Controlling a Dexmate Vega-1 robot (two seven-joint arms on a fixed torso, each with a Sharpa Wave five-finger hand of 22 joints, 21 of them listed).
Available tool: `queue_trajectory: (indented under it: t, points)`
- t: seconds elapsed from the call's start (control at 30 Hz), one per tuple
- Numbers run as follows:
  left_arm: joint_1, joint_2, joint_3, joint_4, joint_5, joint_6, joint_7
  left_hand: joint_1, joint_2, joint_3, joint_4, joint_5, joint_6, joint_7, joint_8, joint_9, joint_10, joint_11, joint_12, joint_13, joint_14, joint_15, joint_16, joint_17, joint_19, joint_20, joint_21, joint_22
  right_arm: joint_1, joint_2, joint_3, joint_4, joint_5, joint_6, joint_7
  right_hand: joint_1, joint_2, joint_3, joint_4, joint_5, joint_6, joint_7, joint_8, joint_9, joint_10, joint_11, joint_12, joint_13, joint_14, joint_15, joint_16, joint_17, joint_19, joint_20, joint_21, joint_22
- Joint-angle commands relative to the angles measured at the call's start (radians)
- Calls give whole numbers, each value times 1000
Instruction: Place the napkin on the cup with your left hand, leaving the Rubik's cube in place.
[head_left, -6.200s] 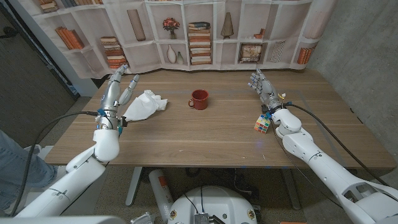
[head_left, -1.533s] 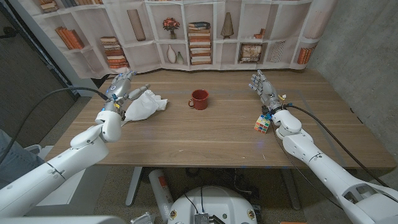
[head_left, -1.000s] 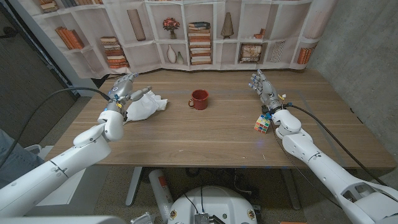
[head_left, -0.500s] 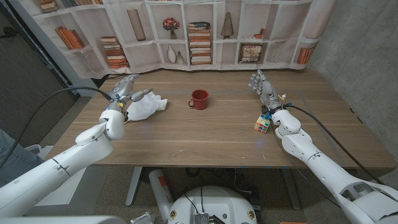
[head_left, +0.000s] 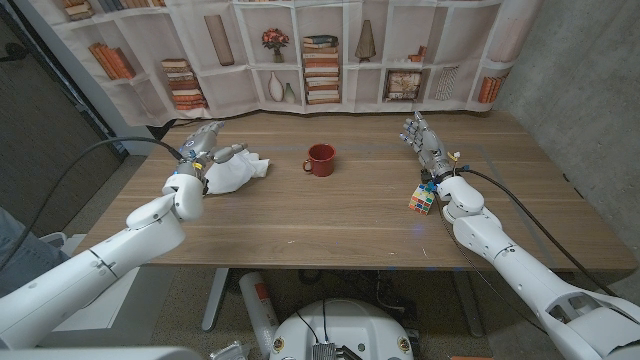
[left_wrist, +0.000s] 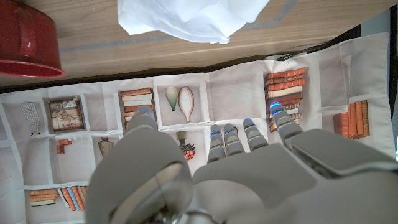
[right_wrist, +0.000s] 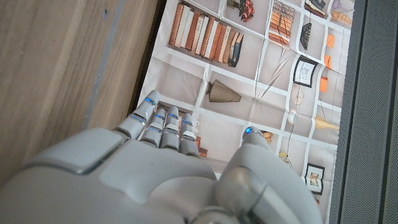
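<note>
The crumpled white napkin (head_left: 234, 172) is lying in loose folds (head_left: 252, 167), so its loose end will sag into a hanging tail when I pick it up.
A crumpled white napkin (head_left: 235, 170) lies on the table's left side, also seen in the left wrist view (left_wrist: 189, 18). My left hand (head_left: 205, 145) hovers at the napkin's left edge, fingers spread and holding nothing. The red cup (head_left: 320, 159) stands upright near the table's middle, a hand's width right of the napkin; its rim shows in the left wrist view (left_wrist: 25, 40). The Rubik's cube (head_left: 422, 199) sits at the right, beside my right wrist. My right hand (head_left: 421, 135) stands beyond the cube, fingers straight and apart, empty.
A printed bookshelf backdrop (head_left: 320, 55) hangs behind the wooden table (head_left: 330, 225). Black cables run from both forearms off the table's sides.
My left hand has moved forward and right, from beside the napkin to its left edge, over the last seconds. The napkin, cup, cube and right hand have stayed put.
</note>
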Motion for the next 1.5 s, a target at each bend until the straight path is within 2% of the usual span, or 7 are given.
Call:
queue_trajectory:
  t: [0.03, 0.33, 0.73, 1.13, 1.5]
  points:
    - [-27, 6, 33, -7, -1, 44, -26, 2, -12, -9, -1, 1, -6, -3, -2, 4, 2, 1, 5, 4, 3, 11, 8, 2, 2, 12, 3, 1, -7, -1, 3, -8, 2, 3, -3, -1, 10, 5, -7, -1, 12, -1, 1, 4, 9, -2, -4, 6, 6, 0, 1, 6, 9, -7, -7, 5]
    - [-62, 14, 73, -17, 14, 93, -66, 0, -22, -16, -2, 0, -5, -4, -1, 4, 3, 1, 7, 5, 7, 11, 9, 2, 8, 13, 4, 1, -10, 0, 2, -15, 2, 0, -7, -1, 11, 4, -9, -1, 12, -2, 1, 4, 11, -2, -3, 6, 7, 0, 1, 5, 11, -7, -11, 5]
    - [-120, 7, 131, 7, 33, 109, -115, -1, -33, -24, -5, 0, 2, -5, 3, 4, 5, 1, 8, 5, 8, 12, 9, 2, 13, 14, 3, 1, -18, -1, 4, -21, 1, 3, -14, -1, 11, 3, -9, -1, 13, -2, 1, 4, 11, -4, -4, 6, 7, 1, 1, 6, 12, -6, -15, 5]
    - [-147, -7, 160, 33, 34, 113, -136, 1, -41, -30, -7, 0, -3, -10, 1, 4, 3, 1, 8, 5, 6, 12, 8, 2, 13, 14, 0, 1, -20, -1, 7, -21, 1, 6, -17, -1, 12, 2, -11, -1, 13, -3, 1, 4, 12, -3, -3, 6, 9, 0, 1, 6, 13, -4, -20, 5]
    - [-152, -16, 161, 56, 7, 94, -142, 3, -46, -35, -10, 1, -6, -11, 1, 4, 0, 2, 7, 5, 3, 13, 6, 2, 13, 15, -2, 1, -15, -1, 5, -20, -3, 6, -15, -1, 13, 2, -12, -1, 14, -2, 1, 4, 11, -5, -4, 6, 10, 1, 1, 5, 13, -4, -23, 6]
